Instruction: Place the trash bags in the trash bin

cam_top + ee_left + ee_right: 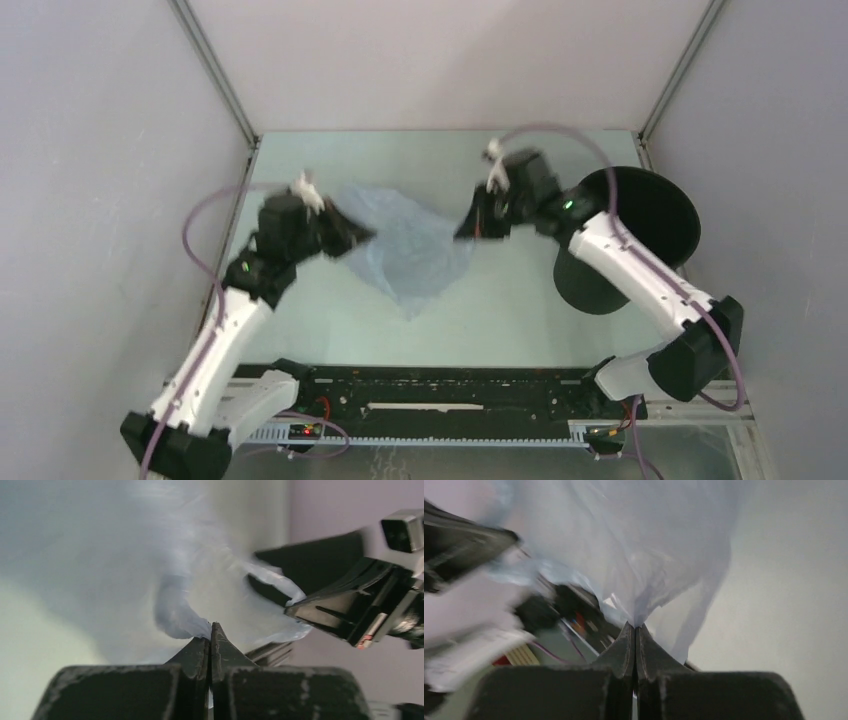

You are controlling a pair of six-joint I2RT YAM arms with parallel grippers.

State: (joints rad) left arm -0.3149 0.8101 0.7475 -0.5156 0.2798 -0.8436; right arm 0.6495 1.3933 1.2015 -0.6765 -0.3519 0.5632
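The trash bag sags in folds (412, 255) between the robot's close grippers, so the robot should swing it up and move its grippers farther apart to open it before lowering it.
The trash bag (410, 245), thin pale blue-grey film, hangs stretched above the table between my two grippers. My left gripper (362, 236) is shut on its left edge, and the left wrist view shows a twisted bunch of the trash bag (177, 615) pinched at the left gripper (212, 629). My right gripper (468, 228) is shut on the right edge, and the right wrist view shows the trash bag (639, 545) fanning out from the right gripper (635, 626). The black trash bin (645, 215) stands upright at the right, behind my right arm, which covers part of it.
Grey walls with metal corner posts (215, 70) close in the pale green table (330, 320) on three sides. The arm bases and a black rail (440, 395) run along the near edge. Purple cables (195, 235) loop off both arms.
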